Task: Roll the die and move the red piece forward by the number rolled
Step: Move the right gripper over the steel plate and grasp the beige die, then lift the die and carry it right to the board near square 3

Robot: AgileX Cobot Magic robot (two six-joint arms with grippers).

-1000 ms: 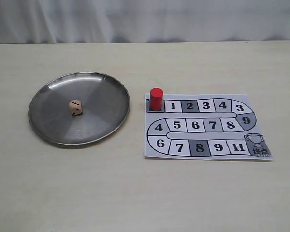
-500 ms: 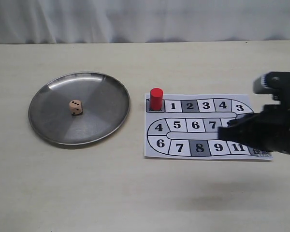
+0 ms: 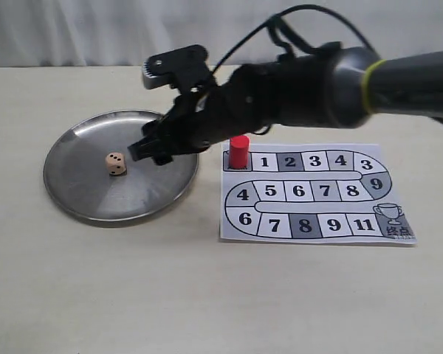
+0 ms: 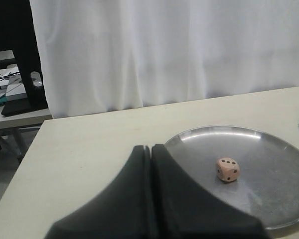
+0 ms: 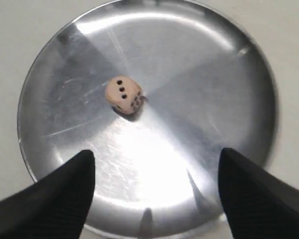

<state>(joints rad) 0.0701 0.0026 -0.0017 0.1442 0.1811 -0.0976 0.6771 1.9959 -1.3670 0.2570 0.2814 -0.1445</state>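
Observation:
The die with three pips up (image 3: 116, 164) will roll over onto another side when I drop it over the board, because the die's corners (image 3: 122, 156) are rounded.
The die (image 3: 116, 164) lies in a round steel plate (image 3: 81, 195), three pips up, and shows again in both wrist views (image 4: 227, 169) (image 5: 123, 93). The red piece (image 3: 239, 151) stands upright on the board's start square. My right gripper (image 3: 150, 152) hangs over the plate's right part, just right of the die and apart from it. Its jaws are open and empty (image 5: 157, 162), with the die beyond the fingertips (image 5: 82, 167). My left gripper (image 4: 150, 148) is shut on nothing, held high and away from the plate. It is out of the exterior view.
The paper game board (image 3: 317, 193), with numbered squares and a trophy at the end, lies right of the plate. The right arm (image 3: 317, 81) spans above the board's far edge. A white curtain (image 3: 74, 29) backs the table. A second desk (image 4: 15, 107) stands beyond the table's edge.
My right arm came in from the right edge and swept left across the board to above the plate. Die and red piece have stayed where they were.

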